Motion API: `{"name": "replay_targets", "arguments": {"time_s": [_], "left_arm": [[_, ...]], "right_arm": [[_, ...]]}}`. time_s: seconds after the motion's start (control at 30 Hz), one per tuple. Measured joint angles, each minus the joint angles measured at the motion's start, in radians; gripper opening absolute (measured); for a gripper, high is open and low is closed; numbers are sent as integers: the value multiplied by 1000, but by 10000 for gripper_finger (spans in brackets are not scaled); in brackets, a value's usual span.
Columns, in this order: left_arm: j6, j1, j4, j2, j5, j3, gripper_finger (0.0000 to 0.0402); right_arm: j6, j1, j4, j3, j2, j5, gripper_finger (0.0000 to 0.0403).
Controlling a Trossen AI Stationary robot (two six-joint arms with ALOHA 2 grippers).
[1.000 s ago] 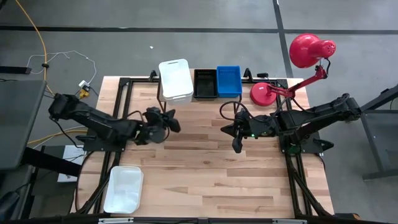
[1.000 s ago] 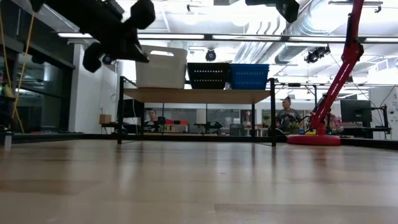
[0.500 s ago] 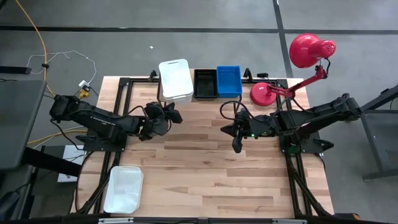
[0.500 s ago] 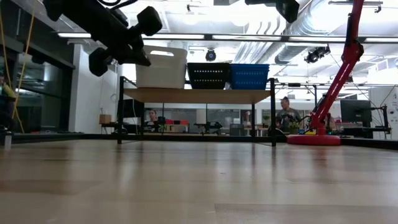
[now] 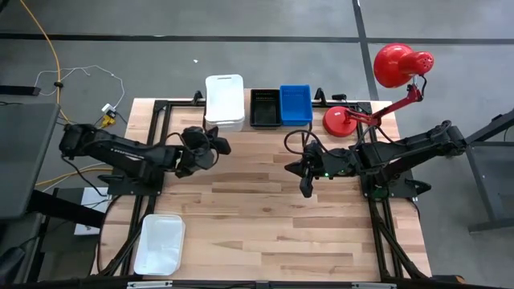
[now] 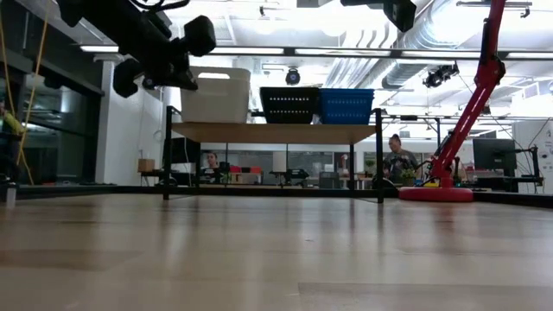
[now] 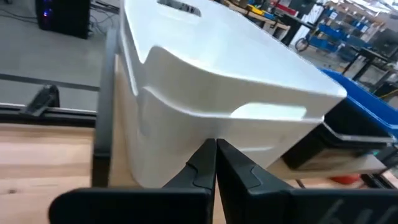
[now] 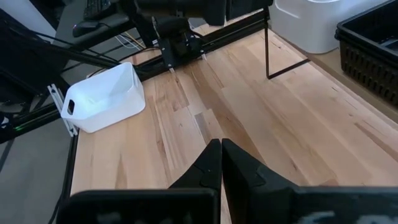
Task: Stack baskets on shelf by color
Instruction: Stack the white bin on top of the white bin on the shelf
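Note:
The white stack (image 5: 225, 102) stands nested next to the black basket, so my left gripper keeps going to the loose white basket and opens above its far rim (image 5: 164, 217).
On the shelf (image 6: 276, 132) at the table's far edge stand two nested white baskets (image 5: 225, 102), a black basket (image 5: 265, 107) and a blue basket (image 5: 295, 104), side by side on their bottoms. My left gripper (image 5: 223, 147) is shut, just in front of the white stack's near wall. My right gripper (image 5: 306, 189) hangs shut over the table's middle right, holding nothing. A third white basket (image 5: 159, 243) rests on the tabletop at the near left. My left gripper meets the near end wall (image 7: 214, 134) of the lower white basket with its shut fingertips (image 7: 205, 163), below the handle slot. The fingers come nearly level from the table's near side. The stack stands upright on the shelf.
A red desk lamp (image 5: 353, 120) stands at the far right beside the shelf. The loose white basket (image 8: 102, 99) lies near the table's left edge. Bare wood lies between the two arms. People sit in the room beyond (image 6: 399, 155).
My left gripper has gone toward the table's far edge, up to the white stack. The stack, skewed before, has turned square to the shelf and shifted a little toward the left. The right arm has kept still.

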Motion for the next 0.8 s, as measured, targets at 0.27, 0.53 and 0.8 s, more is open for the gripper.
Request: {"name": "replay_targets", "arguments": {"time_s": [0.27,0.53,0.8], "left_arm": [[3,-5,-101,-107,23,0,0],[415,-156,-57,-293,303,0,0],[647,-365,-201,-415,835,37,2]], "right_arm": [[0,0,0,0,0,-8,0],[-5,0,0,0,0,-15,0],[-8,0,0,0,0,-15,0]]}}
